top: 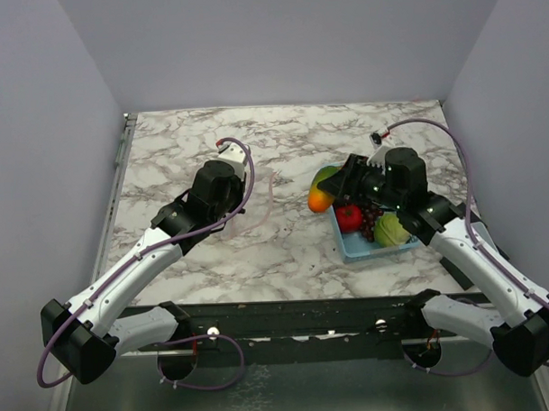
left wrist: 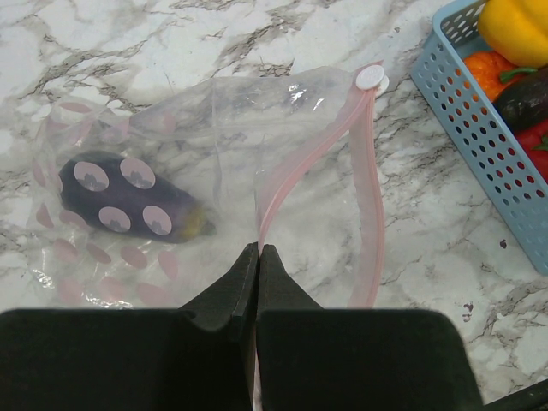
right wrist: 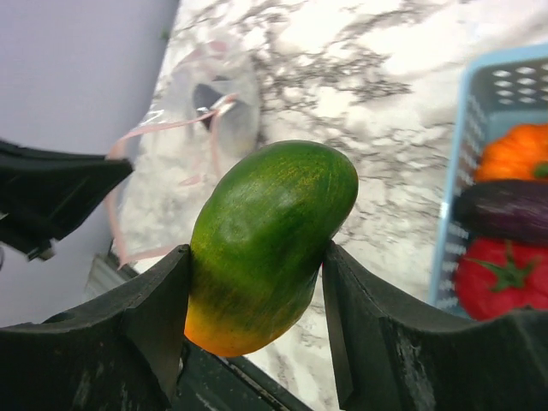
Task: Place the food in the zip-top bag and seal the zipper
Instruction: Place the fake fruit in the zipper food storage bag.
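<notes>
The pink zipper strip [right wrist: 169, 126] is raised and the bag's opening [right wrist: 164, 190] is open toward the mango, so my right gripper keeps going in and lets go inside the bag.
The zip-top bag [left wrist: 223, 128] rests on the marble table with its mouth held open and a purple eggplant [left wrist: 128, 199] inside. My left gripper [left wrist: 259, 248] is shut on the pink zipper strip [left wrist: 295, 171] at the bag's mouth; from above the gripper [top: 222, 189] hides most of the bag. My right gripper [right wrist: 257, 253] is shut on a green and orange mango [right wrist: 270, 231], held above the table between the bag [right wrist: 205, 111] and the basket. The top view shows this gripper [top: 332, 187] and the mango [top: 322, 193].
A light-blue basket [top: 357, 248] at the right holds a tomato [top: 349, 216], dark grapes [top: 371, 222] and a green piece [top: 393, 228]. The right wrist view shows an orange piece [right wrist: 514, 154] and a dark eggplant [right wrist: 505, 210] in it. Walls enclose the table.
</notes>
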`<action>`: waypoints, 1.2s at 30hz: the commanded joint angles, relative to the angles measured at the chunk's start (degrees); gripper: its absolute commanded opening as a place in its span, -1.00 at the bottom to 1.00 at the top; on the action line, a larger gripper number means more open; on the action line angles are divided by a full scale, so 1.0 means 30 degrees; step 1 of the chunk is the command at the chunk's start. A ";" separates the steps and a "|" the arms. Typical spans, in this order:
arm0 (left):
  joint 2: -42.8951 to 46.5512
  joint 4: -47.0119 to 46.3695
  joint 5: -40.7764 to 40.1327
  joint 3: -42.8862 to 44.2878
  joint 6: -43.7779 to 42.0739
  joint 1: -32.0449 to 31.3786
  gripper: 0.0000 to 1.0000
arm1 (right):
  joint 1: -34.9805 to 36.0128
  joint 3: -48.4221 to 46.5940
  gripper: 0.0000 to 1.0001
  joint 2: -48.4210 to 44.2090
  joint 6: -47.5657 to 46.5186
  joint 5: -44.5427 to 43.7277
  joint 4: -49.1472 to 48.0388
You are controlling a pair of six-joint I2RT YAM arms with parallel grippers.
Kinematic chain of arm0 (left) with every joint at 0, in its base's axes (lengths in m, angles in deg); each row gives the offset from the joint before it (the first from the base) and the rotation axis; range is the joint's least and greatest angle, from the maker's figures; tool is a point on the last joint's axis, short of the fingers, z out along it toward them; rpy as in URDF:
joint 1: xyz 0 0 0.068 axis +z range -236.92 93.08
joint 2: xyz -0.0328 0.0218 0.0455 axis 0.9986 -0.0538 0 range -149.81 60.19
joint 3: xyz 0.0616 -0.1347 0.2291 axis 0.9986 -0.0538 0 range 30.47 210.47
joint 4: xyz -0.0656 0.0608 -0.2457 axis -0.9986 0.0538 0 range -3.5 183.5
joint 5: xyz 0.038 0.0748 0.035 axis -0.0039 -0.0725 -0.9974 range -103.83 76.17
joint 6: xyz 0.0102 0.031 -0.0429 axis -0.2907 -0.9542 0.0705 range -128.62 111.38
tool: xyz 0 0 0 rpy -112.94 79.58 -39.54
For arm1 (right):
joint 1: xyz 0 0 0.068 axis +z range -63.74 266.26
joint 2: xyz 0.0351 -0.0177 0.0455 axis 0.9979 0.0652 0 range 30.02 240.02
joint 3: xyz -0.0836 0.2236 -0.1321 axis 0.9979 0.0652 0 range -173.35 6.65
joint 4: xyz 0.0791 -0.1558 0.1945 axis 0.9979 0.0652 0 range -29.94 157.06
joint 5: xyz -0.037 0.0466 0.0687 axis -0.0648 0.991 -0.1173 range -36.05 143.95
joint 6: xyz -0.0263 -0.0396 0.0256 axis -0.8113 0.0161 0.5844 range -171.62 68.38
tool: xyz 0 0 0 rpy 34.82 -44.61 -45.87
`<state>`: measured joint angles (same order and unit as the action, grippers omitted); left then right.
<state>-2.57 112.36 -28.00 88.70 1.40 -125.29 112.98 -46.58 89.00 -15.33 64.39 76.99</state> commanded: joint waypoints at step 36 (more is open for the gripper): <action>0.0559 -0.0273 0.0009 -0.0282 -0.0079 0.0046 -1.00 | 0.6503 -0.7052 -0.99 1.1566 -0.0085 0.2384 -0.3050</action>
<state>-1.93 112.34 -28.00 88.62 1.38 -125.29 132.06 -64.35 121.35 -18.00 72.45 68.77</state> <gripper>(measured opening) 0.005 0.590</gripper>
